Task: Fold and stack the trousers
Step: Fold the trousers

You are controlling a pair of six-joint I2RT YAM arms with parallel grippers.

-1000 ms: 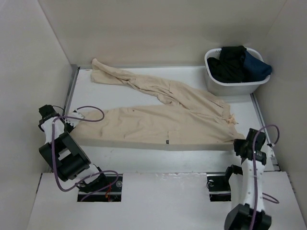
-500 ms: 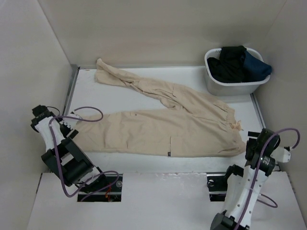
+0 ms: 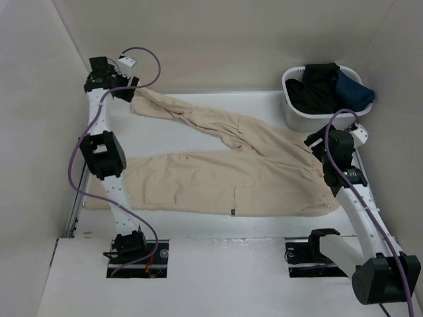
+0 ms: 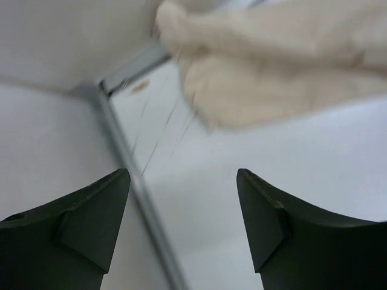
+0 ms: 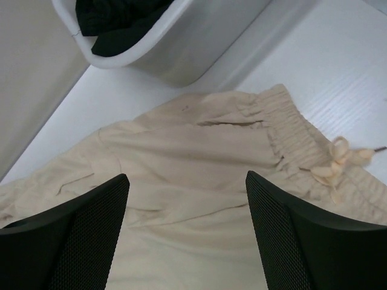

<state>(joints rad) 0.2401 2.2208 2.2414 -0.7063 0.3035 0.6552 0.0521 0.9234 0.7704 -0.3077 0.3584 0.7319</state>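
I see the trousers' waistband gathered in tight ruffles (image 5: 295, 136), so I expect its far corner (image 5: 276, 101) to bunch up into a rumpled fold when I fold it over.
The beige trousers (image 3: 218, 178) lie spread flat on the white table, waistband to the right and a small dark tag (image 3: 232, 212) on the near edge. One leg runs along the near side. The other leg slants off to the far left corner. My left gripper (image 3: 127, 90) hangs open by that far leg's end, which shows blurred (image 4: 272, 60) ahead of my empty left gripper (image 4: 182, 174). My right gripper (image 3: 317, 142) hovers open over the trousers' seat; in its wrist view the gripper (image 5: 187, 176) is empty above the fabric (image 5: 193, 151), with the drawstring (image 5: 338, 164) to its right.
A white basket (image 3: 317, 115) holding dark clothes stands at the far right corner, close to my right arm; its wall (image 5: 181, 54) shows in the right wrist view. A metal rail (image 4: 130, 163) runs along the table's left edge. Plain walls close in the left, back and right sides.
Both grippers opened and left the trousers' near edge. The left arm swung to the far left corner; the right arm rose and moved over the waist. The near leg now lies flatter.
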